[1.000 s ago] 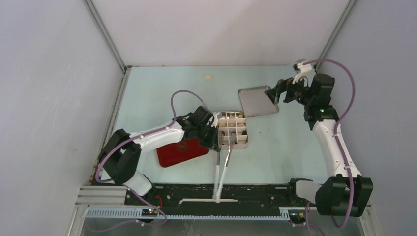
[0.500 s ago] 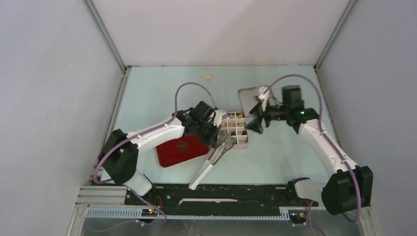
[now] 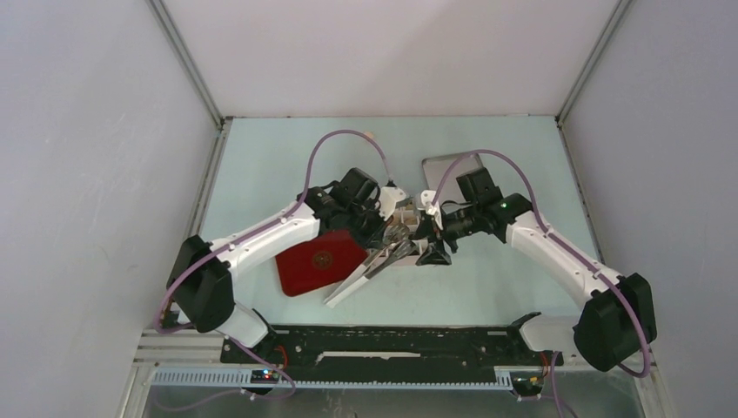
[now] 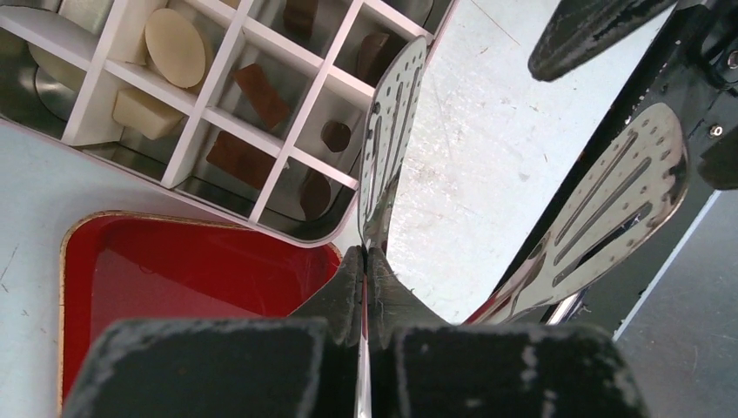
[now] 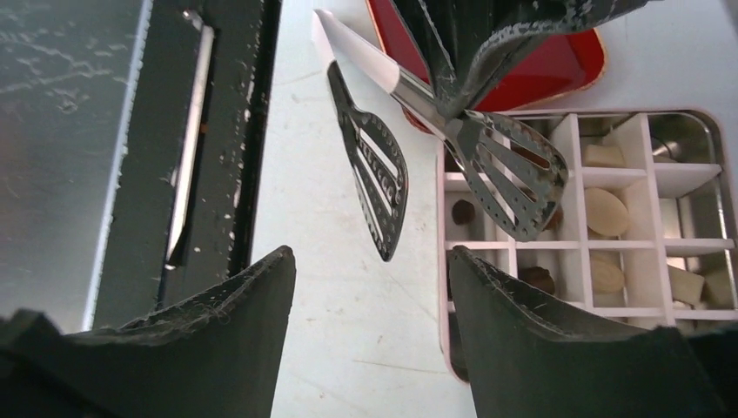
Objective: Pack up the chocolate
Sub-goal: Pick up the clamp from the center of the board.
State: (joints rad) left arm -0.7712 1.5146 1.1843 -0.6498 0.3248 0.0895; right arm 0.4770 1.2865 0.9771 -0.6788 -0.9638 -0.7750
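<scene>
The robot's left gripper is holding one arm of the tongs point(image 4: 377, 213) close to its blade, so the right gripper should hold the blades point(image 3: 400, 251) while the left gripper takes both arms.
The chocolate point(image 4: 175, 47) lies as cream and dark brown point(image 5: 464, 212) pieces in the cells of a metal box point(image 4: 287, 237) with white dividers. My left gripper point(image 4: 365, 261) is shut on one arm of a pair of slotted metal tongs point(image 4: 389, 139). That blade hangs over the box's corner and the other blade point(image 4: 609, 218) spreads off to the side. In the top view the tongs point(image 3: 365, 272) slant down to the left from the box. My right gripper point(image 5: 370, 254) is open with nothing in it, low over the table beside the box's edge point(image 5: 444, 348) and close to the tong blades.
A red tray point(image 3: 313, 261) with a gold emblem lies left of the box, partly under my left arm. The box's metal lid point(image 3: 448, 165) lies flat behind the box. A black rail point(image 5: 226, 131) runs along the table's near edge.
My right arm has swung from the lid down to the box's near side, its jaws narrowing. My left gripper has turned the tongs so that their handle points down-left.
</scene>
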